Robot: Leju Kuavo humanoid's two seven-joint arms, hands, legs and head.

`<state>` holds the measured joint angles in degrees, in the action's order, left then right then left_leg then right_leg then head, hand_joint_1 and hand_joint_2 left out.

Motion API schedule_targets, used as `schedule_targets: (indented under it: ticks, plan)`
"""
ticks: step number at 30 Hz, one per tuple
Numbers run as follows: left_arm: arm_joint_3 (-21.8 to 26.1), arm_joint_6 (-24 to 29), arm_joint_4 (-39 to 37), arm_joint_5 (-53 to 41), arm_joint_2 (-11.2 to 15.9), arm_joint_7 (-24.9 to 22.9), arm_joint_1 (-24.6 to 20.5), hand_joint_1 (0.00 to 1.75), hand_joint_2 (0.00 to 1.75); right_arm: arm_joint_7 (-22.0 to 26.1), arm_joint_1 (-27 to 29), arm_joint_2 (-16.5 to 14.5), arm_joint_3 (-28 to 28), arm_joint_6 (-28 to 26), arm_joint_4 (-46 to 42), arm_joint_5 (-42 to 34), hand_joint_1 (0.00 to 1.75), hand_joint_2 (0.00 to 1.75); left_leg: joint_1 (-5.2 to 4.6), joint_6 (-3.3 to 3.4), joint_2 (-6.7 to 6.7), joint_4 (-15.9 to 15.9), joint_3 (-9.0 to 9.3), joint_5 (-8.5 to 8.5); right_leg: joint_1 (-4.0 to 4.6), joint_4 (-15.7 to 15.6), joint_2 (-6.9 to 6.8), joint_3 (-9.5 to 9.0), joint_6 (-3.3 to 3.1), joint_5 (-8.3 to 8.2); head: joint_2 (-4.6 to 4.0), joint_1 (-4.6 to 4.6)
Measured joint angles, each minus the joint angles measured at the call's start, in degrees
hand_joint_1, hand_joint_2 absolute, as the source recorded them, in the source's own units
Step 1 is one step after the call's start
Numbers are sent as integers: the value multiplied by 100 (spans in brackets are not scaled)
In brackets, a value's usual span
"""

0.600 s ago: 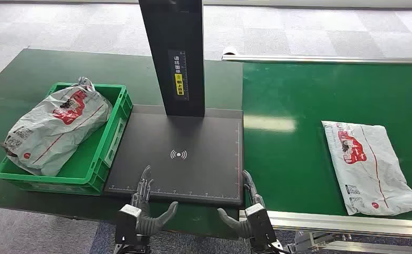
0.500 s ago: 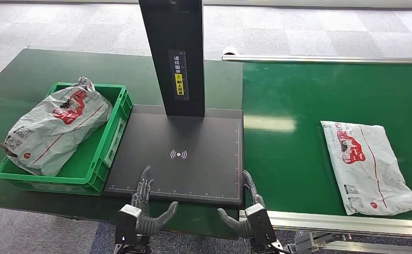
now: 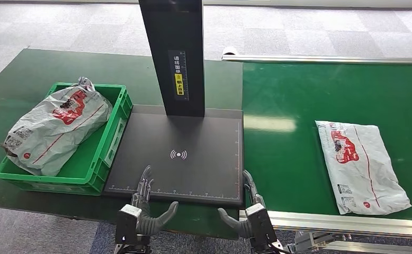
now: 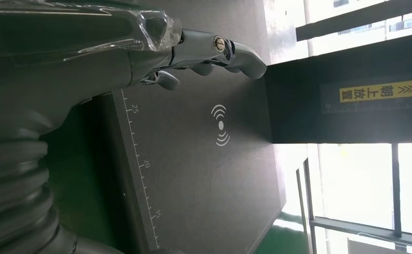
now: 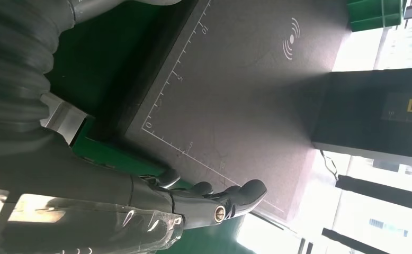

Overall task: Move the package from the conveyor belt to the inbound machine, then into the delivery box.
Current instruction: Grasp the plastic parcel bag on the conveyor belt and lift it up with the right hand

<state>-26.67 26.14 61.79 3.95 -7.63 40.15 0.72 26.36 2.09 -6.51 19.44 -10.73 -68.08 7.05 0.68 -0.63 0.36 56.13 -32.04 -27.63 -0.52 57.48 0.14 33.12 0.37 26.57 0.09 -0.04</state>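
My gripper is going to lift the grey package [image 3: 361, 168] from the conveyor belt, and the package should crumple and fold over then, because its thin edges [image 3: 401, 202] lie slack and wrinkled.
A grey package with red print [image 3: 360, 164] lies flat on the green conveyor belt [image 3: 294, 95] at the right. The black inbound machine plate [image 3: 193, 132] with its wave mark sits in the middle, under a dark post [image 3: 173, 47]. A green delivery box [image 3: 106, 140] at the left holds another grey package [image 3: 55, 127]. My left hand [image 3: 145, 203] hovers at the plate's near edge, fingers apart and empty; the left wrist view shows the left hand [image 4: 193, 53] over the plate. My right hand [image 3: 249, 206] is open at the plate's near right corner, far from the belt package.
A metal rail [image 3: 347, 219] runs along the belt's near edge. The green table [image 3: 24, 74] carries the box and plate, with carpeted floor [image 3: 61, 21] beyond it.
The package on the belt has drifted a little to the left, toward the plate. Both hands stay where they were.
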Motion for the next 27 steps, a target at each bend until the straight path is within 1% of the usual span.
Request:
schedule_targets:
  ticks: [22,25,26,27]
  plan:
    - [1,-37,21,-31,-2,0,-4,0,175,2,0,-17,-57,-37,-1,54,0,175,0,0,0,0,0,0,0,0,0,0,0,0,0,0]
    - [3,-34,97,-68,-1,1,10,0,175,7,-1,-15,-59,-246,-21,331,0,175,0,0,0,0,-2,0,0,0,0,0,0,0,0,0]
    - [4,-35,126,-64,1,1,18,0,175,-21,-3,-8,-60,-395,-54,569,0,175,0,0,0,0,-2,0,0,0,0,-1,0,0,0,0]
    - [7,-40,155,-49,2,2,28,0,175,-94,-10,10,-60,-608,-108,966,0,175,0,0,0,0,-3,0,0,0,0,-1,0,0,0,0]
